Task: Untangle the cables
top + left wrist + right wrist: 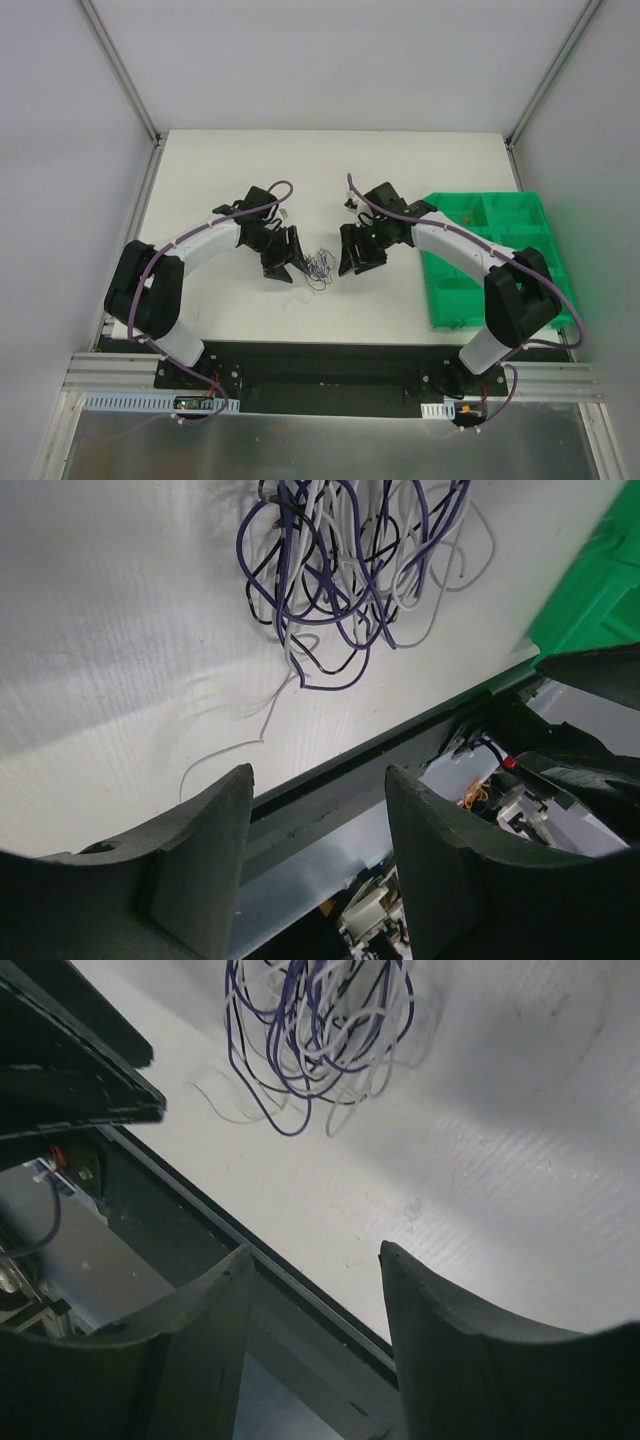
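Observation:
The cables are looped in a knot [319, 268], and a white piece [262, 738] of cable trails out. Next, my left gripper picks up that white piece and hands it to my right gripper.
The cables [320, 268] lie as a small loopy knot of purple, white and black wires on the white table, between my two grippers. My left gripper [283, 262] stands just left of the knot and my right gripper [355, 255] just right of it. In the left wrist view the cables [340, 580] sit beyond the open left gripper [318, 772], with one thin white strand trailing toward it. In the right wrist view the cables [315, 1030] lie ahead of the open right gripper [315, 1248]. Neither gripper has anything between its fingers.
A green compartment tray [490, 260] lies at the table's right side, under the right arm; its corner [600, 590] shows in the left wrist view. The table's near edge with a black rail [320, 355] runs just below the knot. Grey walls enclose the table.

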Motion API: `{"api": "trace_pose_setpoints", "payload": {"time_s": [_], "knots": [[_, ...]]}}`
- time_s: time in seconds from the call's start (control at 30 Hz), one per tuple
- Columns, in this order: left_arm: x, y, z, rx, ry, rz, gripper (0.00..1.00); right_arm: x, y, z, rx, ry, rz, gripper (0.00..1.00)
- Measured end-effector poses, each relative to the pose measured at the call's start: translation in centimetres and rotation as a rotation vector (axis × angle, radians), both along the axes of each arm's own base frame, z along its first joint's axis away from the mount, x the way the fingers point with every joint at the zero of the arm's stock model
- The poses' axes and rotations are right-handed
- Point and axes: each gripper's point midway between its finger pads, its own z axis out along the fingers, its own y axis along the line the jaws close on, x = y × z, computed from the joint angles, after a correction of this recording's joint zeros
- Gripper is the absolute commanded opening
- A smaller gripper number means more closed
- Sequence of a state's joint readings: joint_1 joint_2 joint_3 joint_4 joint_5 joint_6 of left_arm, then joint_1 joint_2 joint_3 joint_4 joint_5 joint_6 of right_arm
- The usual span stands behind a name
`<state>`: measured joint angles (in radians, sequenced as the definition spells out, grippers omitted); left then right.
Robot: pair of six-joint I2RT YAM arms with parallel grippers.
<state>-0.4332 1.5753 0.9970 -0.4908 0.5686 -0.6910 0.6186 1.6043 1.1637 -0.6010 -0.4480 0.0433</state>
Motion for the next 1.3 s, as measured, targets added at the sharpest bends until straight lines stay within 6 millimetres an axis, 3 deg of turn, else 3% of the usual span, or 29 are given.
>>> {"api": "trace_pose_setpoints", "payload": {"time_s": [0.17, 0.27, 0.53, 0.63, 0.73, 0.87, 0.93, 1.03, 1.07, 1.2, 1.3], "knots": [[-1.1, -0.7, -1.5, 0.002, 0.039, -0.068, 0.65, 0.9, 1.0, -0.1, 0.047, 0.007, -0.019, 0.55], [-2.4, -1.4, -2.2, 0.022, 0.018, -0.156, 0.66, 1.0, 0.8, 0.1, 0.046, -0.002, -0.019, 0.55], [-5.3, -1.8, -5.7, 0.104, 0.035, -0.35, 0.47, 0.4, -1.2, 1.9, 0.06, -0.072, -0.051, 0.55], [-5.9, -1.7, -6.2, 0.114, 0.062, -0.369, 0.47, 0.4, -1.6, 1.4, 0.053, -0.056, -0.068, 0.55], [-5.9, -1.7, -6.1, 0.122, 0.055, -0.375, 0.53, 0.4, -1.6, 1.1, 0.053, -0.048, -0.077, 0.55], [-5.3, -1.4, -5.7, 0.156, 0.003, -0.368, 0.42, 0.4, -1.5, 1.0, 0.057, -0.045, -0.087, 0.55], [-4.6, -1.1, -4.9, 0.177, -0.054, -0.347, 0.49, 0.5, -1.4, 1.0, 0.06, -0.047, -0.089, 0.55], [-3.8, -0.4, -2.8, 0.188, -0.173, -0.316, 0.73, 0.5, -1.4, 1.0, 0.062, -0.047, -0.089, 0.55], [-3.5, -0.2, -2.1, 0.191, -0.213, -0.308, 0.75, 0.5, -1.4, 1.1, 0.062, -0.047, -0.089, 0.55], [-2.4, -0.5, -1.2, 0.165, -0.261, -0.296, 0.69, 0.5, -1.4, 1.0, 0.062, -0.047, -0.089, 0.54], [-1.9, -1.2, -3.1, 0.134, -0.157, -0.301, 0.62, 0.4, -1.5, 0.9, 0.06, -0.044, -0.091, 0.54]]}}
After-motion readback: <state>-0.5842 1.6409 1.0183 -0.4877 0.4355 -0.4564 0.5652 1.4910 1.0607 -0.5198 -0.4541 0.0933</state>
